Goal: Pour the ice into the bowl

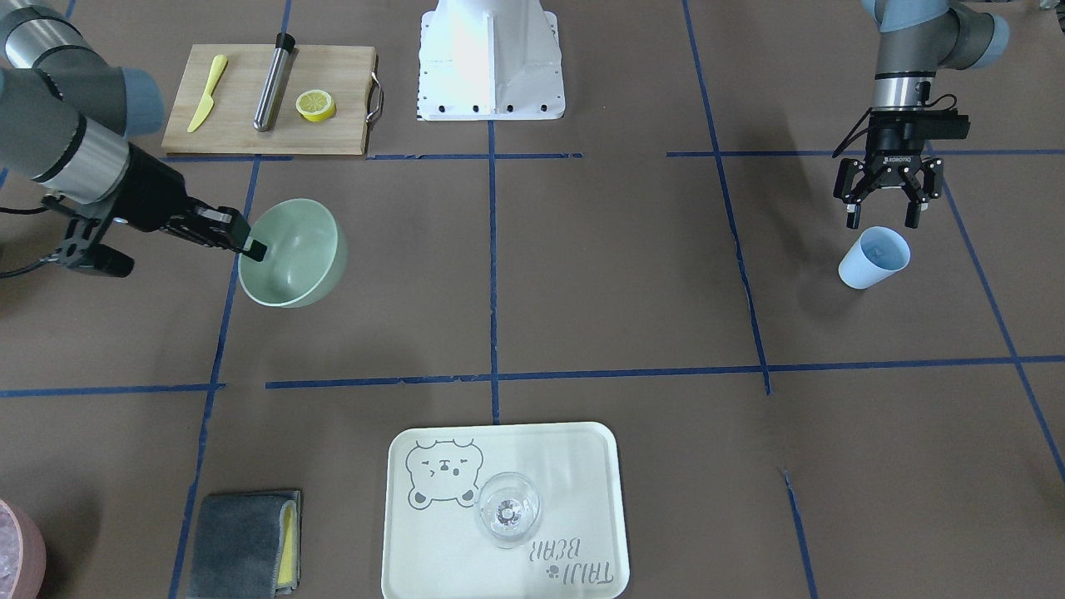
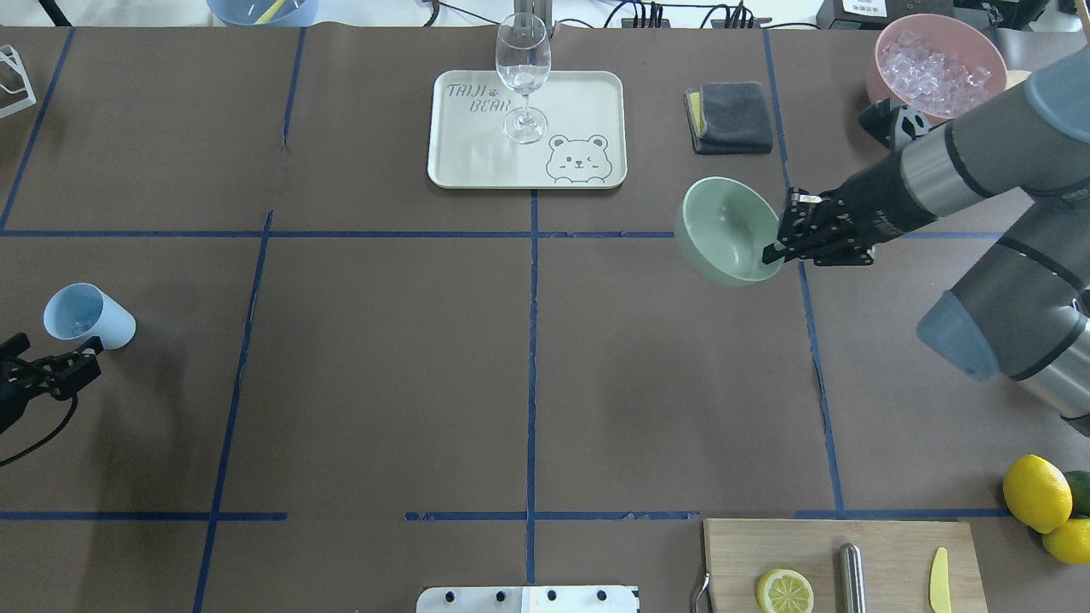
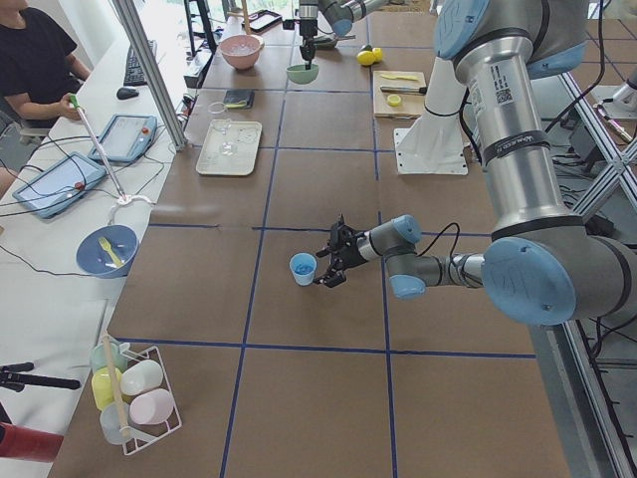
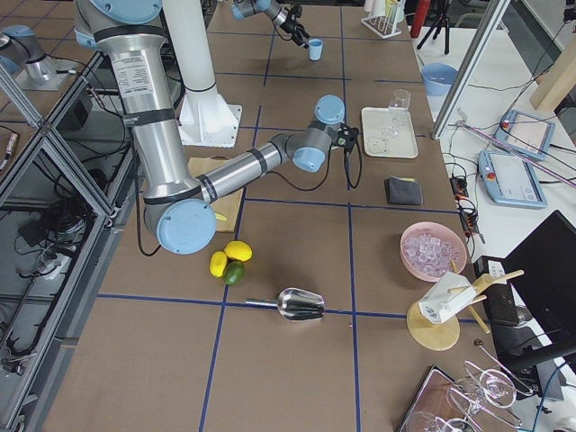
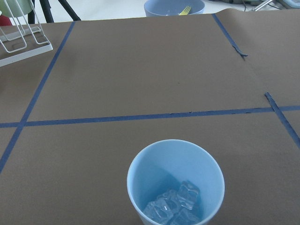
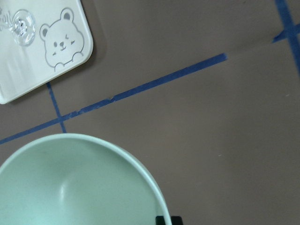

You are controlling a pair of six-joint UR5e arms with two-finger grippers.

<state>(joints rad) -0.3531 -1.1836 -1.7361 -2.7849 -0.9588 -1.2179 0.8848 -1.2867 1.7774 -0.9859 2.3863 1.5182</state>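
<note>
The clear cubes [image 5: 176, 203] are in a loose jumble, so I expect the ice to fall out in separate pieces and leave the light blue cup [image 1: 874, 259] empty when I pour.
The pale mint-green bowl [image 1: 299, 249] [image 2: 724, 230] [image 6: 70, 187] is empty and tilted, held in the air above the table's right half in the overhead view. My right gripper [image 1: 252, 247] [image 2: 777, 250] is shut on its rim. The ice [image 5: 176, 206], a few clear cubes, lies in the bottom of an upright light blue cup [image 5: 168, 164] [image 1: 874, 258] [image 2: 85, 315] at the table's far left. My left gripper [image 1: 883, 220] [image 2: 53, 349] hangs open just behind the cup, not touching it.
A cream tray [image 2: 477, 153] carries a clear stemmed glass [image 2: 522, 68]. Near the bowl lie a grey cloth [image 2: 728, 117] and a pink bowl [image 2: 941, 60] of crushed ice. A cutting board [image 2: 839, 553] with a lemon half, and whole citrus [image 2: 1035, 494], sit by the robot's base.
</note>
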